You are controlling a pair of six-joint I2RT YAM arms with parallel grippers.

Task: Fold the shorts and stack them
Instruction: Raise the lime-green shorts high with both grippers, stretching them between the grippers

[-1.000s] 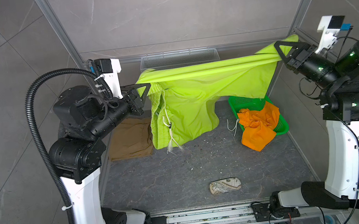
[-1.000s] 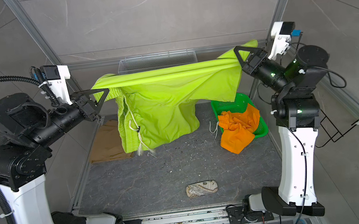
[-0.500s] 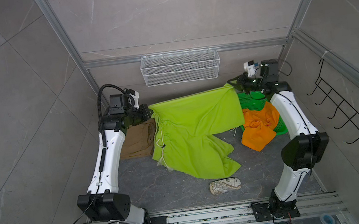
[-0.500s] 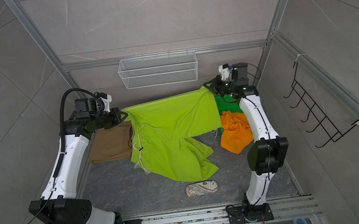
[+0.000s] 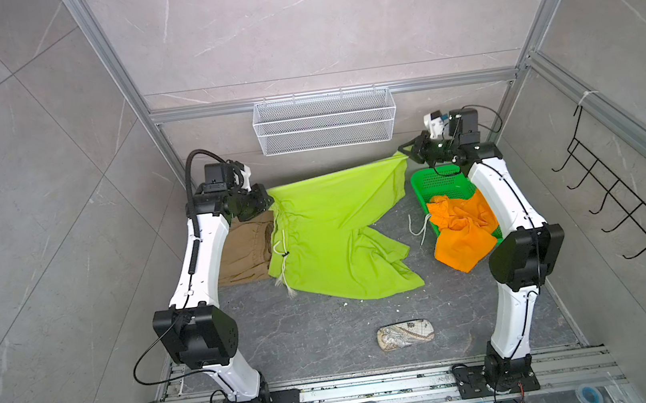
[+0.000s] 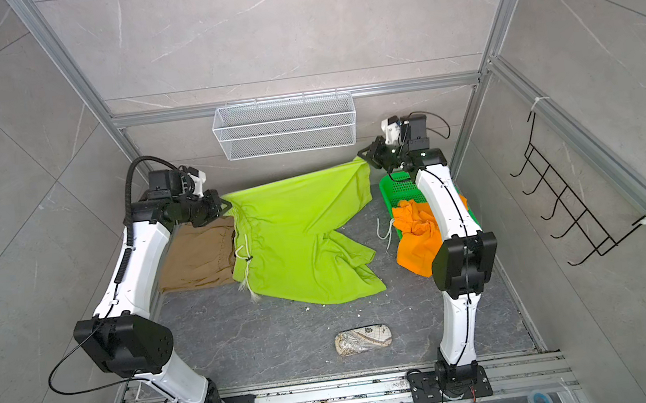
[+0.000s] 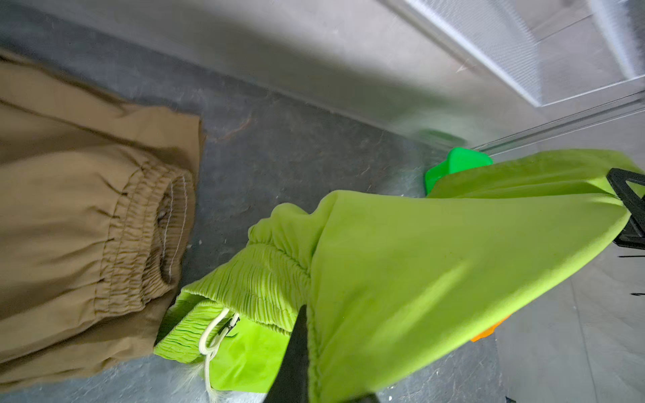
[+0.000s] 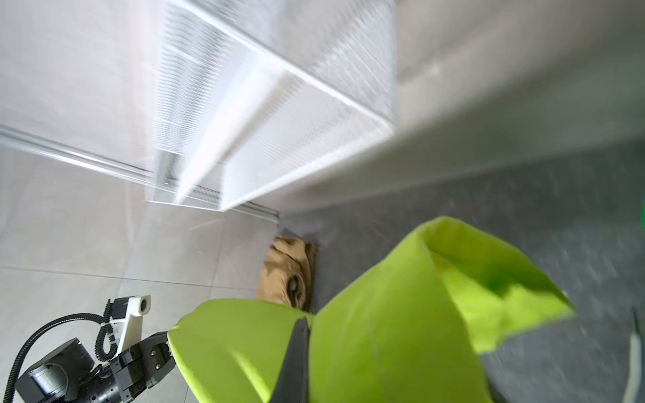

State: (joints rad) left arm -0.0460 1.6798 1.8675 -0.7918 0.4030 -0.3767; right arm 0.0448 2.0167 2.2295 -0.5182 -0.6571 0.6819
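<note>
I should use my left gripper and my right gripper to lift the shorts high and lay the lime green shorts' near leg [image 5: 389, 264] toward the pouch [image 5: 405, 334], because that leg still rests on the table and needs to hang free first.
The lime green shorts [image 5: 333, 226] [image 6: 295, 231] are stretched between my two grippers at the back of the table, and their lower part lies spread on the surface. My left gripper [image 5: 269, 200] [image 6: 227, 203] is shut on the waistband corner [image 7: 419, 265]. My right gripper [image 5: 405, 150] [image 6: 364, 155] is shut on the far leg hem [image 8: 384, 331], held well above the table. The tan shorts [image 5: 247, 245] [image 7: 69, 209] lie folded at the left, partly under the green cloth. The orange shorts [image 5: 461, 231] [image 6: 418, 237] spill over the front of the green basket [image 5: 436, 180].
A small patterned pouch [image 5: 404, 334] lies near the front edge of the table. A white wire basket [image 5: 324, 127] hangs on the back wall above the shorts. A black hook rack [image 5: 621, 191] is on the right wall.
Both arms have come down from high up, carrying the green shorts to the back of the table. The lower part of the hanging cloth now lies on the surface.
</note>
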